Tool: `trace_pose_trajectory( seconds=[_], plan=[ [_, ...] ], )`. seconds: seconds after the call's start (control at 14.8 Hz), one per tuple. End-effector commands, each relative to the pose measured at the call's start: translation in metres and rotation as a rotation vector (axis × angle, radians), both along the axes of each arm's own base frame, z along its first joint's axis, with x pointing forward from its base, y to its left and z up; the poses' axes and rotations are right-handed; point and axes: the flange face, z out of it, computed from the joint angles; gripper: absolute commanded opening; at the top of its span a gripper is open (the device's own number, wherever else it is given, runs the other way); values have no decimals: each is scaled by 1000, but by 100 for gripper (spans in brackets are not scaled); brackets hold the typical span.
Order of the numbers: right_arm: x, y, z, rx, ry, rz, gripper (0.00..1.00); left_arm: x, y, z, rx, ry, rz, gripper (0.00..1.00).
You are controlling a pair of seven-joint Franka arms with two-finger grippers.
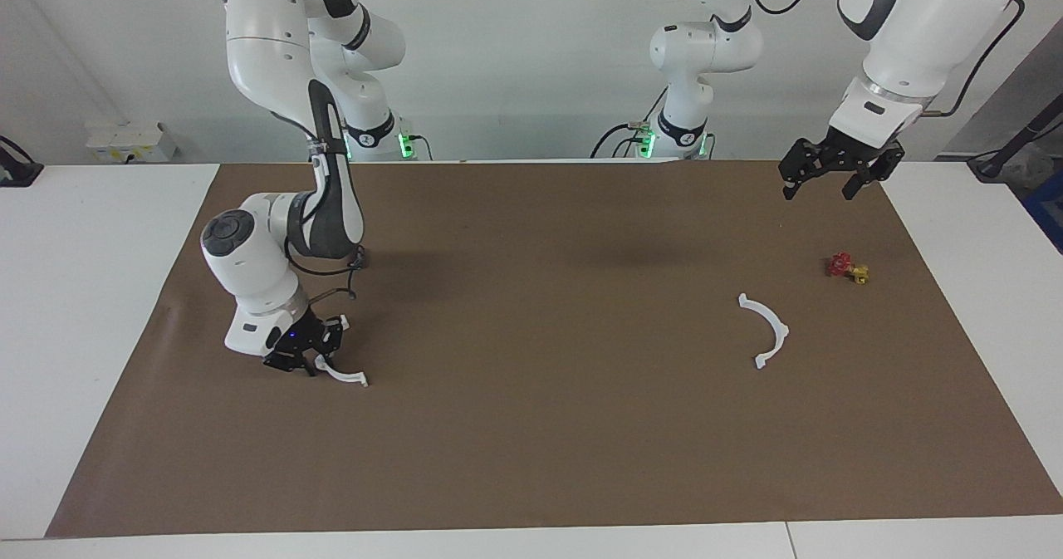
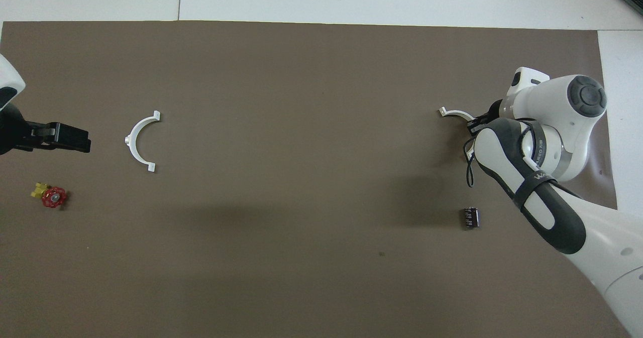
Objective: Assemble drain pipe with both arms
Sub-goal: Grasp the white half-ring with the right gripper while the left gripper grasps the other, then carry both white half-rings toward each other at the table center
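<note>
The free half-ring [image 2: 143, 123] is far across the mat from the robot's right gripper, so next the left gripper grabs its middle [image 2: 130, 140] and brings the half-ring to the middle of the mat.
The drain pipe lies as two separate white half-rings on the brown mat [image 1: 531, 426]. One half-ring [image 1: 342, 374] [image 2: 454, 113] is at the right arm's end of the table. My right gripper [image 1: 314, 358] [image 2: 473, 126] is down at the mat and shut on its middle, and the arm hides part of the arc from above. The other half-ring [image 1: 771, 330] [image 2: 136, 143] lies free at the left arm's end. My left gripper [image 1: 818, 190] [image 2: 75, 138] hangs open and empty over the mat's edge at that end, well apart from that half-ring.
A small red and yellow valve part [image 1: 847, 267] [image 2: 51, 197] lies nearer to the robots than the free half-ring. A small dark cylinder [image 2: 470, 217] [image 1: 358, 254] sits nearer to the robots than the gripped half-ring, in the open beside the right forearm. White table surrounds the mat.
</note>
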Motion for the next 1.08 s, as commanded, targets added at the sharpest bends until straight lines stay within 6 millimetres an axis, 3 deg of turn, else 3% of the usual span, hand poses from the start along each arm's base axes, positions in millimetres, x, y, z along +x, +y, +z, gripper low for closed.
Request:
trace_pose_trajectory(
  seconds=[0.0, 0.07, 0.13, 0.4, 0.67, 0.88, 1.01],
  plan=[
    [2, 4, 19, 42, -10, -96, 0, 2, 7, -21, 0, -29, 11, 99],
    [1, 15, 31, 52, 0, -139, 0, 9, 15, -33, 2, -23, 22, 97],
    [-2, 41, 44, 59, 16, -155, 0, 15, 17, -42, 1, -26, 25, 95],
    [-15, 121, 72, 45, 51, -302, 0, 32, 26, -113, 3, -23, 36, 91],
    [-40, 226, 74, 70, 50, -384, 0, 34, 41, -195, 3, -86, 60, 85],
    [-59, 289, 61, 50, 51, -428, 0, 45, 42, -237, 3, -91, 62, 81],
    [-65, 319, 52, 16, -10, -389, 0, 52, 42, -258, 3, -103, 60, 79]
  ],
)
